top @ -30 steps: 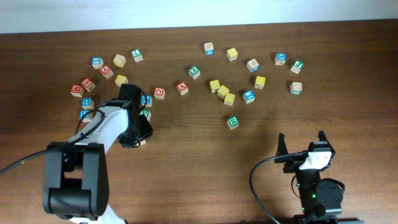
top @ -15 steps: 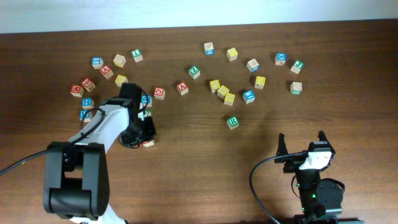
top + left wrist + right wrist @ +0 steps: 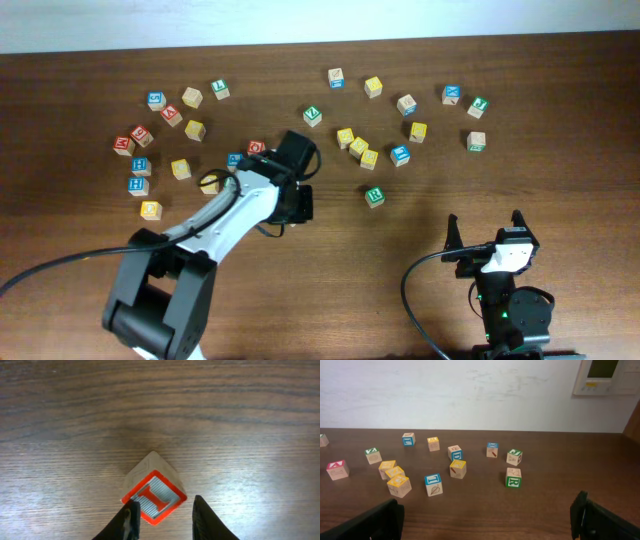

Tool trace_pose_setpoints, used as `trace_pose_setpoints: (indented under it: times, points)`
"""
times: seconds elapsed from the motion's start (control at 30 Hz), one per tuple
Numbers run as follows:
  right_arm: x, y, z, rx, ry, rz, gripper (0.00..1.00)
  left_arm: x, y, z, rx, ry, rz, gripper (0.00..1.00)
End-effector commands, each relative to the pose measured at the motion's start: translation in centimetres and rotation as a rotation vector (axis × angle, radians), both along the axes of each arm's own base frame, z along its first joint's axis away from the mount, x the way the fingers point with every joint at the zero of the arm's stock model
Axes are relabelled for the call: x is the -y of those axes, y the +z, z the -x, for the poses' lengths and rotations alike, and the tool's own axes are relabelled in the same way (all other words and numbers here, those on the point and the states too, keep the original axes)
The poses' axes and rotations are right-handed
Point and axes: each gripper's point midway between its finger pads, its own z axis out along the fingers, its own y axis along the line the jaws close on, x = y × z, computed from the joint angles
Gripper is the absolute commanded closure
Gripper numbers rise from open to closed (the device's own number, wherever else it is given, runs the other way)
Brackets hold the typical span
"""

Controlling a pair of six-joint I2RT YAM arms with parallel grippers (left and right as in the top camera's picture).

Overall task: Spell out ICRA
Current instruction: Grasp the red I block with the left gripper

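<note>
The red "I" cube sits cornerwise below my left gripper's fingers, so next I open them and regrip the cube to set its letter straight.
The red "I" cube sits cornerwise on bare wood below the fingers of my left gripper, which has let go of it. In the overhead view that gripper is near the table's middle and hides the cube. The green "R" cube lies to its right. The red "A" cube shows at the left of the right wrist view; overhead, my left arm covers it. I cannot read which of the yellow cubes bears the "C". My right gripper stands open and holds nothing, near the front edge.
Other lettered cubes lie scattered at the back left and back right. Two yellow cubes and a blue one lie left of my left arm. A white wall rises behind the table's far edge.
My left gripper closed on the "I" cube by the left cluster and swung right with it to the table's middle. The right arm has not moved.
</note>
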Motion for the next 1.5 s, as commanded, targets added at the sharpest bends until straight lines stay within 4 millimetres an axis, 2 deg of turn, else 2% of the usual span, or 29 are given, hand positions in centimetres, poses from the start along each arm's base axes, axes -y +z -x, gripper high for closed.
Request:
trace_pose_setpoints:
  times: [0.0,0.13,0.23,0.33,0.4,0.53,0.67,0.8,0.93,1.03,1.1,1.47]
  points:
    - [0.4,-0.3,0.0,-0.005,-0.019,-0.002,0.02,-0.2,-1.6,-0.1,-0.013,0.034,-0.062,0.66]
    - [0.4,-0.2,0.0,-0.004,-0.019,-0.002,0.02,-0.5,-1.4,-0.6,-0.002,0.043,-0.067,0.47]
    - [0.4,-0.2,0.0,-0.004,-0.019,-0.002,0.02,-0.6,-0.2,-0.9,-0.013,0.051,-0.071,0.44]
    - [0.4,-0.2,0.0,-0.004,-0.019,-0.002,0.02,-0.3,2.0,-1.8,-0.009,0.056,-0.066,0.40]
    - [0.4,-0.2,0.0,-0.004,-0.019,-0.002,0.02,0.1,2.6,-2.1,-0.004,0.054,-0.051,0.40]
    - [0.4,-0.3,0.0,-0.005,-0.019,-0.002,0.02,-0.5,1.4,0.2,-0.095,0.093,-0.066,0.41]
    - [0.4,-0.3,0.0,-0.005,-0.019,-0.002,0.02,-0.8,-0.6,0.9,-0.094,0.088,-0.067,0.43]
    - [0.4,-0.2,0.0,-0.004,-0.019,-0.002,0.02,-0.9,-1.9,0.9,-0.077,0.089,-0.062,0.50]
    - [0.4,-0.3,0.0,-0.005,-0.019,-0.002,0.01,-0.9,-2.1,0.7,-0.063,0.078,-0.059,0.60]
    - [0.4,-0.3,0.0,-0.005,-0.019,-0.002,0.01,-1.1,-2.5,0.8,-0.060,0.079,-0.065,0.61]
    - [0.4,-0.3,0.0,-0.005,-0.019,-0.002,0.02,-1.2,-3.0,1.1,-0.061,0.079,-0.066,0.68]
    - [0.4,-0.3,0.0,-0.005,-0.019,-0.002,0.02,-1.8,-2.9,0.6,-0.032,0.009,-0.112,0.72]
